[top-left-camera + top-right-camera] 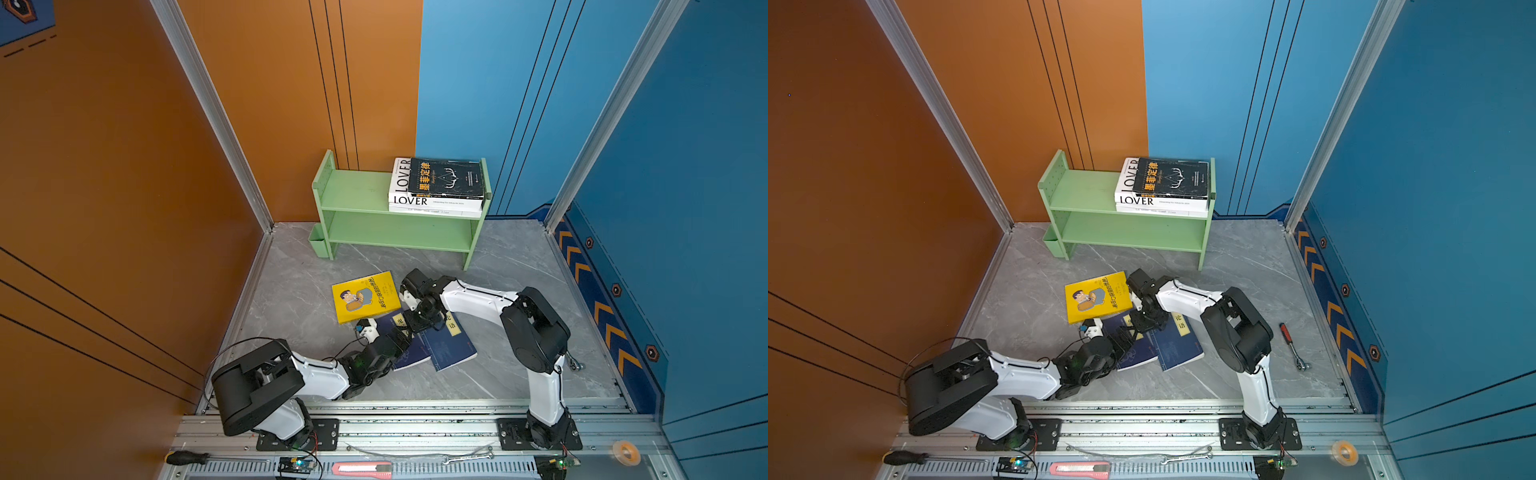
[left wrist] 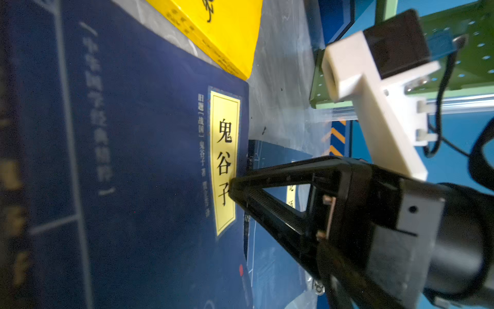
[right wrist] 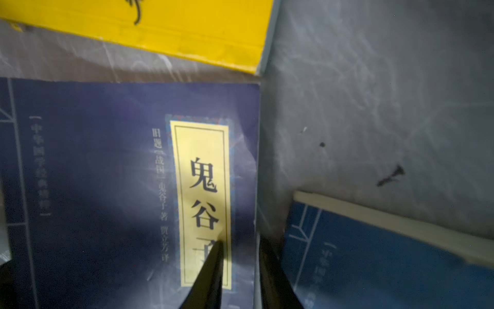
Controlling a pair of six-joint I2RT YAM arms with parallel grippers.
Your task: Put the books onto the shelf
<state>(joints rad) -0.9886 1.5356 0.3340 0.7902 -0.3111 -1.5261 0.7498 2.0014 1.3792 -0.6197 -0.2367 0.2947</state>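
The spine of the navy book (image 2: 12, 206) under the robot's right gripper is crooked to the left gripper's fingers, so next the left gripper opens and grips that spine (image 2: 19, 262) squarely.
The pale green shelf (image 1: 353, 191) (image 1: 1084, 191) stands at the back. Its top tier holds two white books, the upper one marked "LOVER" (image 1: 409, 200), with a black book (image 1: 446, 176) on them. A yellow book (image 1: 365, 297) (image 3: 187, 34) and two navy books side by side lie on the floor. My right gripper (image 1: 409, 329) (image 3: 242, 242) is shut on the edge of the left navy book (image 1: 387, 322) (image 2: 147, 160) (image 3: 107, 187), one finger on its yellow label. My left gripper (image 1: 399, 338) (image 1: 1121, 338) stands open at that book's near side. The right navy book (image 1: 451, 349) (image 3: 374, 267) lies untouched.
A small green cup (image 1: 319, 243) hangs at the shelf's left foot. A ratchet wrench (image 1: 1292, 347) lies on the floor at the right. Along the front rail lie a screwdriver (image 1: 187, 457), a box cutter (image 1: 361, 468), a spanner (image 1: 465, 458) and a tape roll (image 1: 625, 452). Walls close in on three sides.
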